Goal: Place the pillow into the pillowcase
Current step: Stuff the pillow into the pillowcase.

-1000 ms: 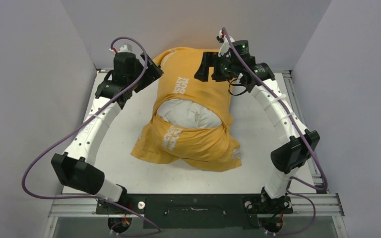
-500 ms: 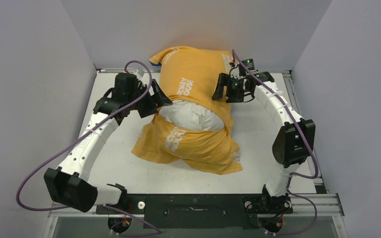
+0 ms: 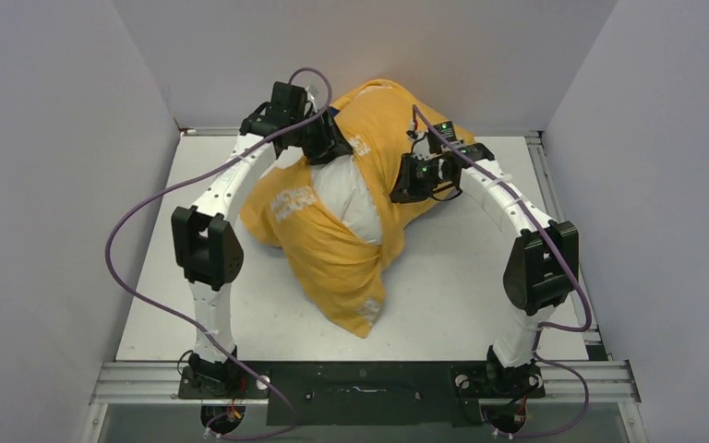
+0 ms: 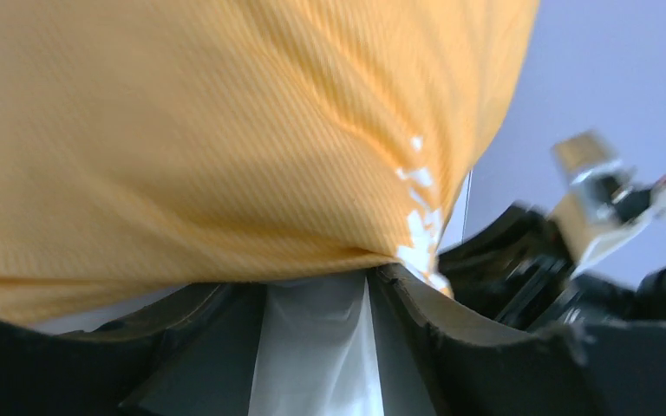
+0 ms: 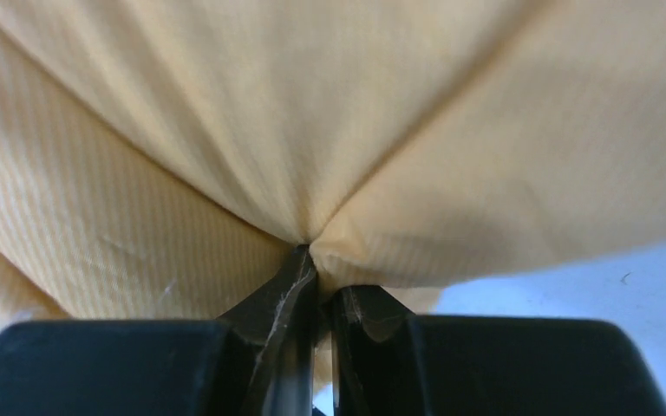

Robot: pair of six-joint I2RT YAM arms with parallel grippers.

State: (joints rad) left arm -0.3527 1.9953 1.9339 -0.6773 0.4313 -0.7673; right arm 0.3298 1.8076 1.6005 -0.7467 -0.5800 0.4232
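I can see the white pillow [image 3: 347, 197] bulging out past the pillowcase's lettered edge, so my left gripper should move back off the pillow and pinch that lettered edge [image 3: 313, 192].
The orange-yellow pillowcase [image 3: 337, 254] with white lettering hangs bunched between my two arms, its upper end raised near the back wall. The white pillow [image 3: 353, 196] bulges out of its open side. My left gripper [image 3: 325, 148] sits at the pillow's upper left; in the left wrist view white pillow fabric [image 4: 312, 347] fills the gap of that gripper [image 4: 312, 286], under orange cloth [image 4: 182, 130]. My right gripper [image 3: 404, 189] is at the right side, and in the right wrist view it [image 5: 321, 260] is shut on a pinched fold of the pillowcase [image 5: 312, 130].
The white table [image 3: 480, 277] is walled by grey panels at the left, back and right. The pillowcase's lower tail [image 3: 365, 309] trails on the table toward the near edge. The right arm's wrist hardware [image 4: 590, 182] shows close by in the left wrist view.
Both grippers have closed on the fabric. The left arm swung toward the back wall, and the bundle has been lifted and turned, its tail now trailing forward.
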